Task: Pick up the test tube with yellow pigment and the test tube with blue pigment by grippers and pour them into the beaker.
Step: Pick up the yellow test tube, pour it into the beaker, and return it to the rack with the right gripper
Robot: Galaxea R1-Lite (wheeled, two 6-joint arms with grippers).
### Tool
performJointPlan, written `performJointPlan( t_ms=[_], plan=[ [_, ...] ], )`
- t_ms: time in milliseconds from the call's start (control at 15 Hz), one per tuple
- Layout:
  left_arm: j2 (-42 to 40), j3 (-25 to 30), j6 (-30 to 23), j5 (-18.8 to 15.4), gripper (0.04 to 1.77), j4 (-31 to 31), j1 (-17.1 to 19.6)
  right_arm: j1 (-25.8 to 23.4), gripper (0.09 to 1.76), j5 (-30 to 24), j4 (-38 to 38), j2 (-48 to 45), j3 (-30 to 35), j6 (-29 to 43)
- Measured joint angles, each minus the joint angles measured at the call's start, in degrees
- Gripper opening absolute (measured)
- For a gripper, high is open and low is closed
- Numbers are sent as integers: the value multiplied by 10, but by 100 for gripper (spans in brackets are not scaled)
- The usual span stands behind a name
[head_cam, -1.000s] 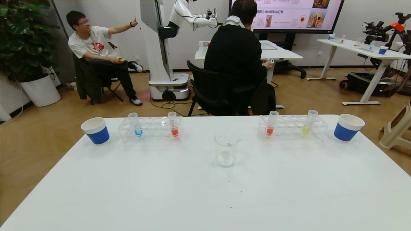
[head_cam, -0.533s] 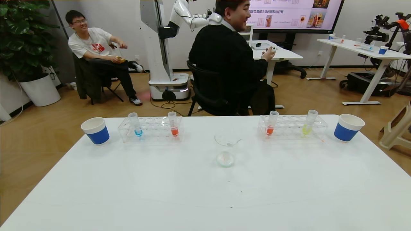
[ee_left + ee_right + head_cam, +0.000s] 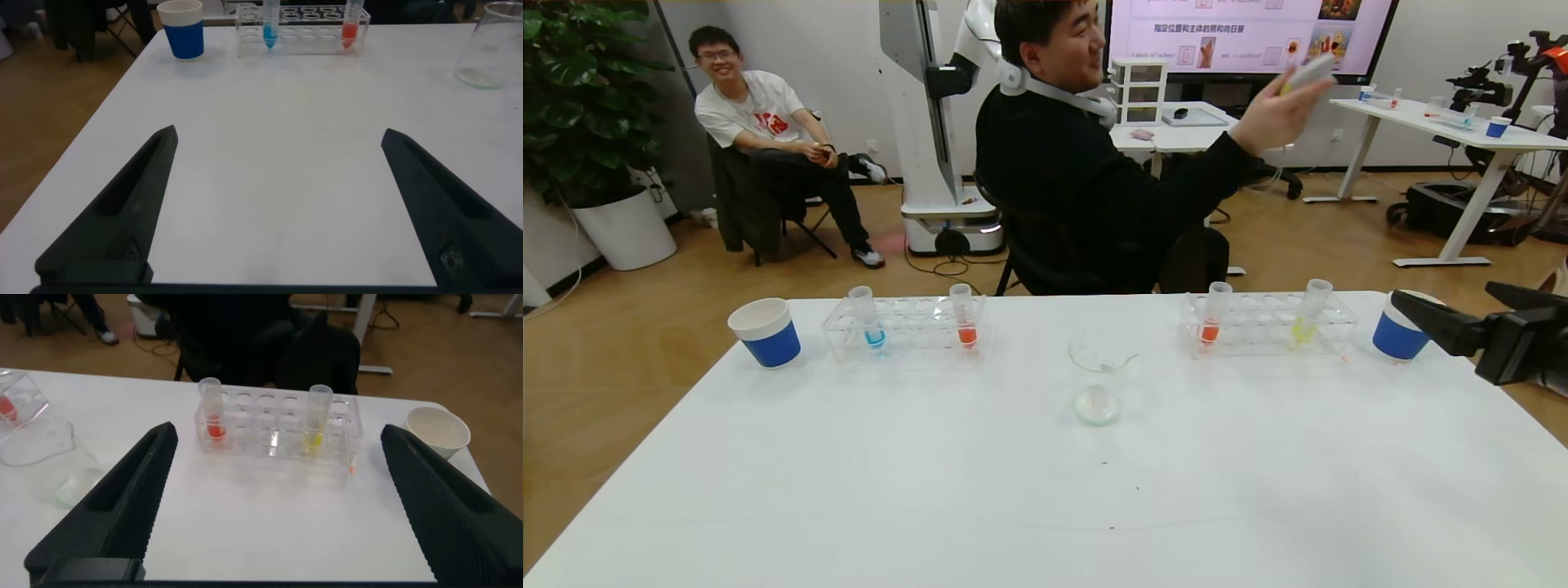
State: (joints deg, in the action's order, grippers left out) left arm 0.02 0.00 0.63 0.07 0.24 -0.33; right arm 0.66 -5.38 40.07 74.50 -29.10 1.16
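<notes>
The yellow pigment (image 3: 1303, 331) is low in the open test tube (image 3: 1318, 287), so it will run out freely and cover only the beaker's bottom when I pour it.
The test tube with yellow pigment (image 3: 1305, 323) stands in the right clear rack (image 3: 1262, 336); it also shows in the right wrist view (image 3: 315, 429). The test tube with blue pigment (image 3: 872, 325) stands in the left rack (image 3: 907, 335), seen far off in the left wrist view (image 3: 269, 24). The empty glass beaker (image 3: 1098, 376) stands mid-table between the racks. My right gripper (image 3: 1445, 298) is open and empty at the table's right edge, facing the right rack (image 3: 278, 433). My left gripper (image 3: 278, 135) is open and empty above bare table, well short of the left rack.
Each rack also holds an orange-red tube (image 3: 965, 324) (image 3: 1211, 320). Blue-and-white paper cups stand at the far left (image 3: 765, 332) and far right (image 3: 1401, 333), the right one just behind my right gripper. Two people sit beyond the table's far edge.
My right gripper has come into the head view at the right edge. The seated man in black has turned and raised his arm. Tubes and beaker have not moved.
</notes>
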Motion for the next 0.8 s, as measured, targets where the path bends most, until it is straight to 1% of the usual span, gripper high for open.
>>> performJointPlan(
  t_ms=[200,800],
  plan=[
    [0,0,0,0,174,0,0,-5,174,-1,64,80,-3,0],
    [0,0,0,0,174,0,0,-28,174,0,329,337,-3,-1]
  ],
)
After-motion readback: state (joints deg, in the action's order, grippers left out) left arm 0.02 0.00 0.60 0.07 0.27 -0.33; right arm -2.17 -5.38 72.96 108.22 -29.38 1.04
